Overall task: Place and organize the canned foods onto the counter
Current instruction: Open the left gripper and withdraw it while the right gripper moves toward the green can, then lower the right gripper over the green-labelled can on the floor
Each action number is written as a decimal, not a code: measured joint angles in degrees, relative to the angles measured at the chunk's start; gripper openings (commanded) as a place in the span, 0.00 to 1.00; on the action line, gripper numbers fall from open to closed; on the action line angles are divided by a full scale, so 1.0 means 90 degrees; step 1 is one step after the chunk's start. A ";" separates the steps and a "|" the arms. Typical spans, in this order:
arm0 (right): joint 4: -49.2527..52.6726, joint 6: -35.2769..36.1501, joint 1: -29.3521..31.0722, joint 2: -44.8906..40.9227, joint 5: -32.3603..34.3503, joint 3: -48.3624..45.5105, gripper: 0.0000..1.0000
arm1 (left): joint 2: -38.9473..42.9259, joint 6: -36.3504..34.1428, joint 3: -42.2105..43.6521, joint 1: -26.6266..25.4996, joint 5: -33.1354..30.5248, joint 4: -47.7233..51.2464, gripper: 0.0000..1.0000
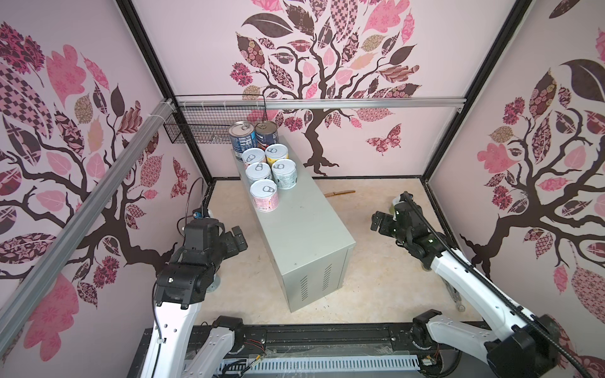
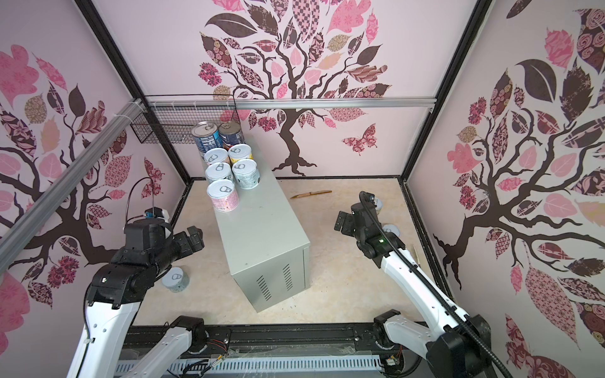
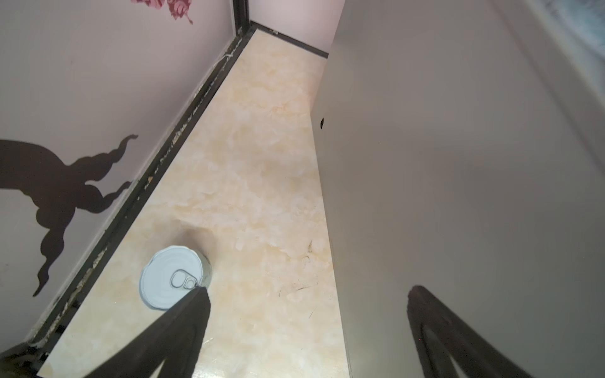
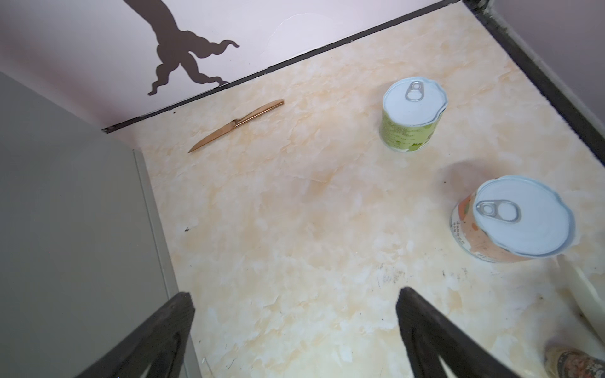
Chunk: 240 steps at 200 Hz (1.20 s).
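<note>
My right gripper should keep going, open, to the green can's sides (image 4: 407,133) and close there, as the green can is upright and clear of the orange can.
The counter (image 1: 304,229) is a long grey metal box on the floor, seen in both top views. Several canned foods stand at its far end: two tall tins (image 1: 242,135) at the back and short white-lidded ones (image 1: 264,195) in front. One short can (image 3: 170,278) stands on the floor left of the counter, beside my open left gripper (image 3: 309,290), which is empty. On the right floor stand a green can (image 4: 411,114) and an orange can (image 4: 514,219). My right gripper (image 4: 295,293) hangs open and empty beside the counter, short of both.
A gold knife (image 4: 235,126) lies on the floor near the back wall, right of the counter. A black wire basket (image 1: 203,127) hangs on the rail behind the tall tins. Walls close in on both sides.
</note>
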<state>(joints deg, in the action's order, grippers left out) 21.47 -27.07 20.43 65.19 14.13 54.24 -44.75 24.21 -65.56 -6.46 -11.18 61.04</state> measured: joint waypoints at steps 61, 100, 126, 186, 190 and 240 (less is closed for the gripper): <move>-0.0505 0.0000 -0.0653 0.1637 0.0398 0.0840 1.00 | 0.0464 0.0612 0.1926 0.0476 0.1027 -0.1052 0.98; -0.0758 -0.0002 -0.1039 0.2922 0.0498 0.1666 1.00 | 0.0476 0.0668 0.2086 0.0476 0.1158 -0.1467 0.98; -0.0840 0.0051 -0.1212 0.3626 0.0648 0.2025 1.00 | 0.0393 0.0639 0.2086 0.0476 0.1178 -0.1634 0.98; -0.0998 0.0036 -0.1994 0.4622 0.0646 0.2288 1.00 | 0.0143 0.0629 0.2086 0.0381 0.1297 -0.1685 0.98; -0.1013 0.0036 -0.2040 0.4692 0.0644 0.2322 1.00 | 0.0109 0.0627 0.2086 0.0359 0.1307 -0.1683 0.98; -0.1117 0.0146 -0.2178 0.5532 0.0515 0.3096 1.00 | -0.0112 0.0614 0.2084 0.0175 0.1331 -0.1676 0.98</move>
<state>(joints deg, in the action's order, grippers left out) 11.42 -25.76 0.82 114.98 18.76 82.11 -45.76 29.74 -46.81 -4.89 0.80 45.95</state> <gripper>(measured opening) 0.999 0.981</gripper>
